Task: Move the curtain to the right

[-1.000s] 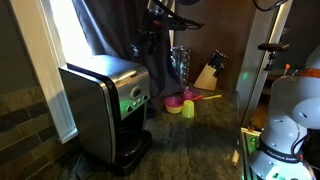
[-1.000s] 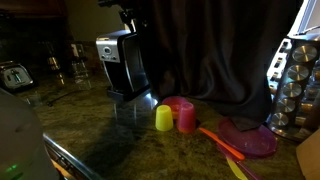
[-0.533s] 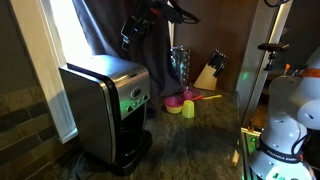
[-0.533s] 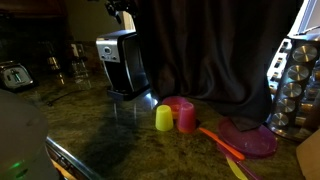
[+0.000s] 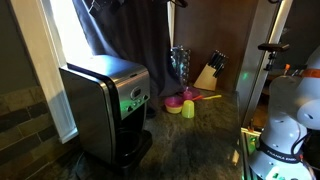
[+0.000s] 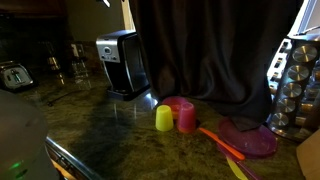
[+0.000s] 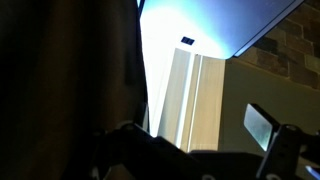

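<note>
The curtain's edge point(image 7: 143, 85) runs next to one finger while the open fingers are facing the window frame, so my gripper needs to move over into the curtain's dark folds point(image 7: 75, 70) before it pulls.
The curtain point(image 5: 130, 40) is a long dark drape with soft folds that hangs behind the steel coffee maker point(image 5: 105, 105). It fills the middle and right in an exterior view point(image 6: 210, 50). In the wrist view the curtain point(image 7: 60, 70) is the dark mass at the left, next to a bright window strip. My gripper point(image 7: 195, 135) is high up near the curtain's edge. Its jaws stand apart with window light between them and nothing held. One finger pad point(image 7: 265, 125) shows at the right. In both exterior views the gripper is almost out of frame at the top.
The coffee maker also shows in an exterior view point(image 6: 122, 62). A yellow cup point(image 6: 164, 119) and a pink cup point(image 6: 185, 116) stand on the stone counter, with a purple plate point(image 6: 250, 138), a spice rack point(image 6: 295, 85) and a knife block point(image 5: 208, 72).
My gripper has risen up and toward the window side along the curtain's edge, from beside the coffee maker's top to the top of the frame. The curtain has not visibly shifted.
</note>
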You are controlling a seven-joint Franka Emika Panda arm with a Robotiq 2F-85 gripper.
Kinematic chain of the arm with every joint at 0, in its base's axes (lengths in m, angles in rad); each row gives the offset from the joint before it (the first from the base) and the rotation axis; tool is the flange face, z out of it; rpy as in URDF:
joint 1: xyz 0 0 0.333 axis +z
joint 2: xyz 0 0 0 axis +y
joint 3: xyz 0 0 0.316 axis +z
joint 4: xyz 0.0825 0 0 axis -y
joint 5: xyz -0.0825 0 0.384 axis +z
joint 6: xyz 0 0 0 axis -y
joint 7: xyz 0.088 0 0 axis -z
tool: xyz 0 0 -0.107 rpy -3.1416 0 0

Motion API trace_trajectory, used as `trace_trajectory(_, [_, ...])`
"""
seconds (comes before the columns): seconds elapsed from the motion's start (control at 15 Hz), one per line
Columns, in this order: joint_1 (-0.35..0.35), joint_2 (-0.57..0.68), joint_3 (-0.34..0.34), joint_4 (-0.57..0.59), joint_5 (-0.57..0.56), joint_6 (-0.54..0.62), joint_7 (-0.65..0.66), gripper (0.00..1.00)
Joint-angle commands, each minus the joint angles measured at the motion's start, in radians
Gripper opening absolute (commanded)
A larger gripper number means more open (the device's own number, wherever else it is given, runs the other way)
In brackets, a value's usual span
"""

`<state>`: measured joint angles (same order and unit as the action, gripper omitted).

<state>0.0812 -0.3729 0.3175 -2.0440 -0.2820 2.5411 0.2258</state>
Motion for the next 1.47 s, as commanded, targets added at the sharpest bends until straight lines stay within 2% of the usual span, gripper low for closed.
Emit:
trace_trajectory(0.0, [0.001,0.004,-0.001,0.005,-0.006,-0.001,0.0,1.0])
trace_trajectory(0.93, [-0.003,0.005,-0.002,0.006,-0.011,0.0,0.0,1.0])
trace_trajectory(1.07, [-0.024,0.033,0.017,0.056,-0.068,-0.004,-0.008,1.0])
trace_trajectory(1.4, [-0.048,0.068,0.046,0.264,-0.191,-0.044,-0.016,1.0])
